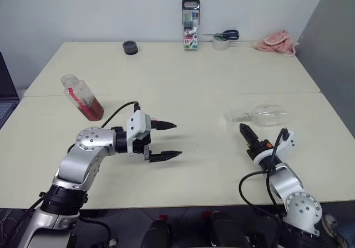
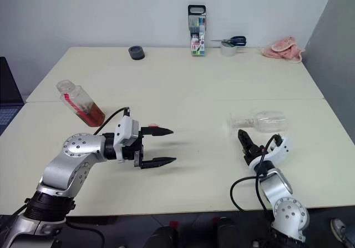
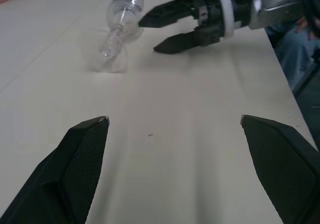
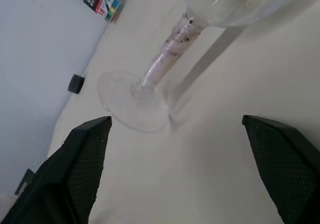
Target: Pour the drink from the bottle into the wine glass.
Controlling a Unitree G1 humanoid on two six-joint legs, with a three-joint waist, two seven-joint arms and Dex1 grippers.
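I expect the reddish drink (image 1: 93, 111) to run out in a thin stream when I tip the bottle past level, because the bottle's neck (image 1: 70, 81) looks open and the drink sits low.
The bottle (image 1: 83, 98) stands upright on the left of the table, its neck pointing up and the reddish drink (image 1: 92, 109) pooled at its lower end. The wine glass (image 1: 260, 115) lies on its side at the right, foot to the left and bowl to the right. My left gripper (image 1: 176, 140) hovers open over the middle of the table, pointing right toward the glass, with nothing between its fingers. My right gripper (image 1: 245, 130) is open just in front of the glass's stem (image 4: 165, 53) and foot (image 4: 132, 101), apart from them.
At the table's far edge stand a marker case (image 1: 191, 25), a small black round object (image 1: 130, 47), a tape roll with scissors (image 1: 224, 39) and a pink cloth (image 1: 277, 41). A laptop (image 1: 5, 92) shows at the left edge.
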